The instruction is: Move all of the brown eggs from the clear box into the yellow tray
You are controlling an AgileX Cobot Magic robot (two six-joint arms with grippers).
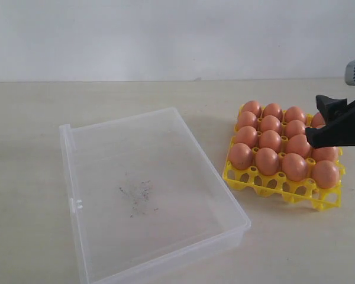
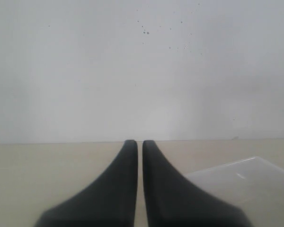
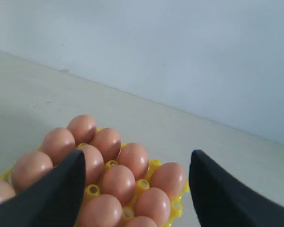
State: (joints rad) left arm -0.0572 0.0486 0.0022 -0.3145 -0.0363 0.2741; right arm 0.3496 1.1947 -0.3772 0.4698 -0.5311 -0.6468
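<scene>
The clear box [image 1: 142,183] is empty and the brown eggs are sitting in the yellow tray [image 1: 282,155]. I should keep backing my right gripper away until it clears the yellow tray.
The yellow tray [image 1: 266,182] stands right of the clear box [image 1: 183,177] and holds several brown eggs [image 1: 270,141], one per cup. The box shows no eggs inside, only dark scuffs [image 1: 139,198] on its floor. My right gripper [image 1: 317,121] hovers over the tray's right side, open, with nothing between its black fingers. The right wrist view looks down on the eggs [image 3: 117,182] and the yellow tray [image 3: 154,165] past the open right gripper [image 3: 137,158]. My left gripper [image 2: 136,142] is shut and empty, high over the table, with a corner of the clear box [image 2: 246,175] beside it.
A plain white wall runs along the far edge of the beige table [image 1: 136,94]. The box has a rim flap [image 1: 67,142] along its left side. The left arm does not show in the exterior view.
</scene>
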